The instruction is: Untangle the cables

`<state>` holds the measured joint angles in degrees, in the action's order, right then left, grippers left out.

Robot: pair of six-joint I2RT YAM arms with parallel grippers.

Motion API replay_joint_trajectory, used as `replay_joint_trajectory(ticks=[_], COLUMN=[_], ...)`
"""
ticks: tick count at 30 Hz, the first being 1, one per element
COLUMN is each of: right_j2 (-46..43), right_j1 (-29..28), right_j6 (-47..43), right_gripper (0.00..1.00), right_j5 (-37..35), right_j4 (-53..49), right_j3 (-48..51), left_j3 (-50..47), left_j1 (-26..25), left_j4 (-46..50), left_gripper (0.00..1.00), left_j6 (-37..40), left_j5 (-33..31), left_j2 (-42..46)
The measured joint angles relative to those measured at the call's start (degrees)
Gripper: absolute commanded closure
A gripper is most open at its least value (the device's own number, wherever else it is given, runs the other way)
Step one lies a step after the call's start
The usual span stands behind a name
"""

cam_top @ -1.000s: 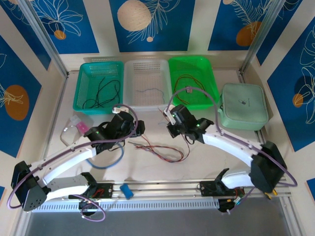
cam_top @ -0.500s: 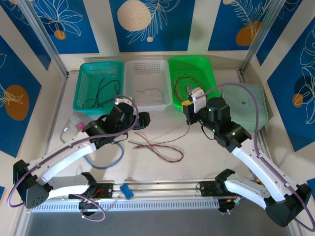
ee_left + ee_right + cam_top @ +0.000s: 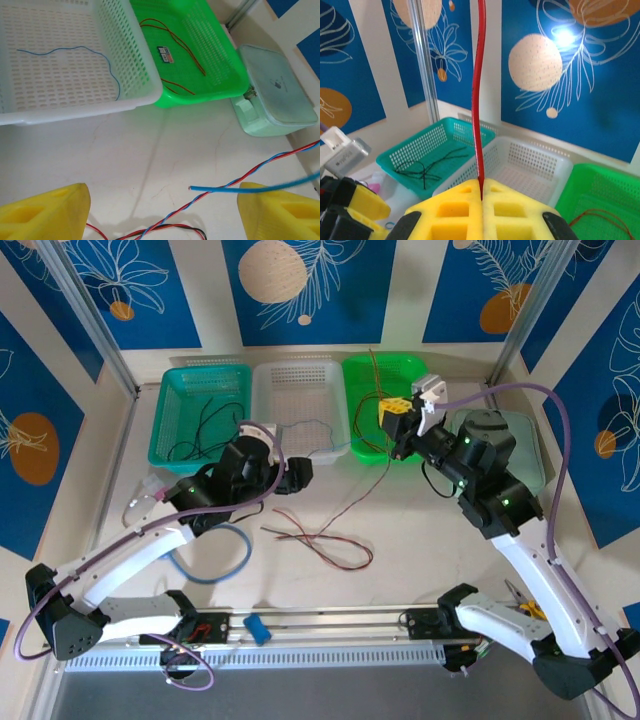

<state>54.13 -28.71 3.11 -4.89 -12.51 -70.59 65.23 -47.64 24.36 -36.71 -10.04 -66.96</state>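
Note:
The blue cable winds around the red cable in my right gripper, so my left gripper needs to go to the blue cable's loose tail, take hold of it and pull it away.
A tangle of thin red, black and blue cables lies on the white table between the arms. My right gripper is raised in front of the green basket and is shut on a red cable, pinched between the yellow pads. That cable sticks up above the pads and slants down to the tangle. My left gripper stands open low over the table, its yellow fingers wide apart. A twisted red-and-blue strand crosses between them. A loose blue cable end reaches to the right finger.
At the back stand a teal basket with black wires, a white basket with a blue wire, and a green basket with red-brown wires. A mint case sits at the right. A thick light-blue hose loop lies front left.
My right gripper has risen and swung back-right toward the green basket, drawing the red cable up taut from the tangle. My left gripper has edged right and back.

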Motion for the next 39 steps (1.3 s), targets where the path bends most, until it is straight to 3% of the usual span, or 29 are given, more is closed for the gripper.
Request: replay_joint_trajectory(ticks=[9,16,22,30,35,39], right_j2=[0.94,3.89,6.16,6.84,6.82,6.69], right_j1=[-0.09,0.04,1.09,1.36,1.36,1.03], right_j6=[-0.48,-0.76,-0.35,-0.13,0.37,1.38], right_gripper=[1.00,1.00,1.00,1.00,1.00,1.00], right_j5=[-1.11,-3.96,-5.05,-3.93,-2.47,-2.12], right_j4=[0.26,-0.42,-2.45,-3.82,-4.42,-4.72], right_j3=[-7.41,-6.80,-3.76,-3.74,-3.74,-3.74], left_j3=[1.27,1.27,-0.37,-6.58,-4.68,-1.05], left_j1=[0.00,0.00,-0.02,-0.50,-0.61,-0.76], left_j4=[-1.86,-2.40,-2.43,-6.05,-7.65,-8.39], left_gripper=[0.22,0.22,0.24,0.25,0.25,0.25], left_j6=[1.29,2.40,5.86,18.40,29.33,33.77], left_j5=[1.18,2.03,-1.11,-1.49,3.45,8.46], left_j2=[-0.11,-0.35,2.01,6.67,3.65,-1.14])
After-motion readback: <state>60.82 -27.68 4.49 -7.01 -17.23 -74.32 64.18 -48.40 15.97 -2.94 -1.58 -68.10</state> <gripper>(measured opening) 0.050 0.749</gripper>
